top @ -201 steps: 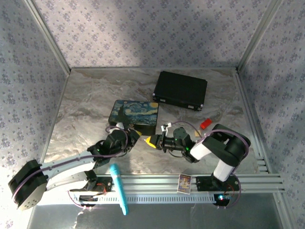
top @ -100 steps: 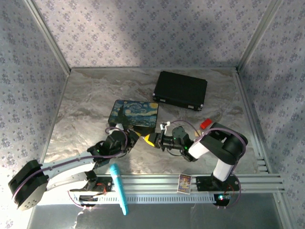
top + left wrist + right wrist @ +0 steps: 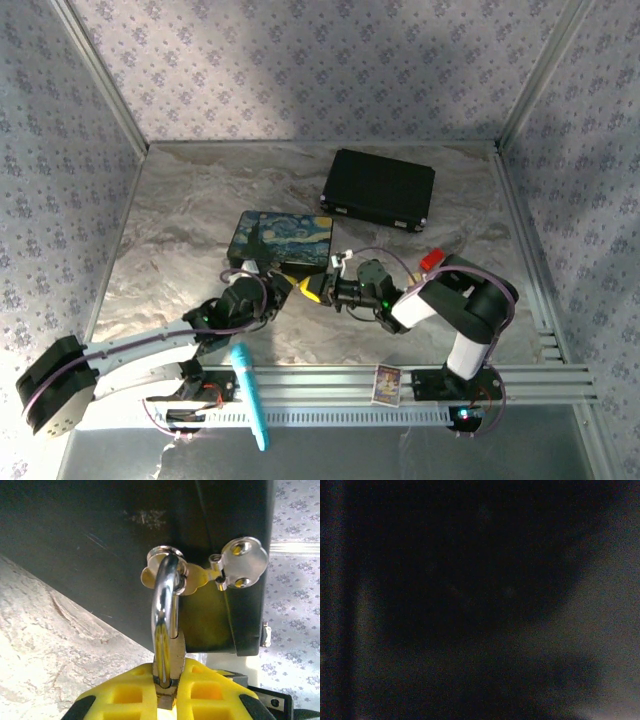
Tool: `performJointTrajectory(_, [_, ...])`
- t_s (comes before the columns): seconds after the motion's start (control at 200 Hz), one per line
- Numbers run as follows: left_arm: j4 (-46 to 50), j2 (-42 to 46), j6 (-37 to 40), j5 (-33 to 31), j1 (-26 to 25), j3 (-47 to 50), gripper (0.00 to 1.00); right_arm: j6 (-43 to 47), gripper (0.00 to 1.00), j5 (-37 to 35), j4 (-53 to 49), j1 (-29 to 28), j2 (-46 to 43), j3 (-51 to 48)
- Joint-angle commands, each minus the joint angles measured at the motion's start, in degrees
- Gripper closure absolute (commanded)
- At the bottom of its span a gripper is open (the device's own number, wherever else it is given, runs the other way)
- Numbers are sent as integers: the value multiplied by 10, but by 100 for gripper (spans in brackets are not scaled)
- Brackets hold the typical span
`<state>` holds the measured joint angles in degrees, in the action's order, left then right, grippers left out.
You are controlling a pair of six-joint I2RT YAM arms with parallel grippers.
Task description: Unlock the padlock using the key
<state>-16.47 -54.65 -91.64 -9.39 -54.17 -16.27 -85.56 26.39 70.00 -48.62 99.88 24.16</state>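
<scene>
Next, my right gripper opens, backs away and turns its wrist back before it grips the key, because its wrist is rolled over against the painted box's corner (image 3: 329, 264).
In the left wrist view my left gripper (image 3: 170, 675) is shut on the small brass padlock (image 3: 170, 656). Its yellow fingers (image 3: 125, 695) press both sides of the body. The silver shackle (image 3: 164, 605) rises from the padlock and loops through the metal latch ring on the painted box's dark front wall (image 3: 100, 535). From above, the left gripper (image 3: 280, 286) sits at the near edge of the painted box (image 3: 283, 238). The right gripper (image 3: 314, 290) is right beside it, yellow tips pointing left. The right wrist view is nearly black. The key is hidden.
A black case (image 3: 378, 188) lies at the back right. A small red piece (image 3: 430, 260) rests by the right arm's elbow. A teal pen-like stick (image 3: 250, 396) and a small card (image 3: 386, 383) lie on the front rail. A round silver latch plate (image 3: 243, 562) hangs on the box.
The right gripper has crept left and slightly back, closing in on the left gripper at the box's front. The left arm has hardly moved.
</scene>
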Motion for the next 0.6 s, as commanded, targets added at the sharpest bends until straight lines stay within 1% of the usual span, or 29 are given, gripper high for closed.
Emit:
performJointTrajectory(0.0, [-67, -4, -3, 20, -8, -12, 100, -5, 100, 2, 25, 2, 20, 13])
performJointTrajectory(0.075, [-69, -7, -1, 31, -9, -15, 100, -16, 100, 3, 48, 10, 29, 7])
performJointTrajectory(0.15, [-66, -5, -1, 36, -11, -15, 100, -15, 100, 2, 45, 12, 25, 7])
performJointTrajectory(0.27, [-69, -13, -8, 32, -30, -15, 100, -6, 100, 4, 42, 11, 11, 14])
performJointTrajectory(0.375, [-88, -30, -18, 24, -47, -15, 100, 20, 100, -5, 12, 3, -16, 25])
performJointTrajectory(0.455, [-104, -47, -22, 27, -49, -19, 100, 46, 100, -17, -11, -6, -43, 29])
performJointTrajectory(0.52, [-109, -56, -23, 27, -53, -23, 100, 50, 100, -18, -15, -11, -56, 31])
performJointTrajectory(0.595, [-123, -66, -24, 24, -57, -25, 100, 14, 100, -15, 37, -8, -46, 24])
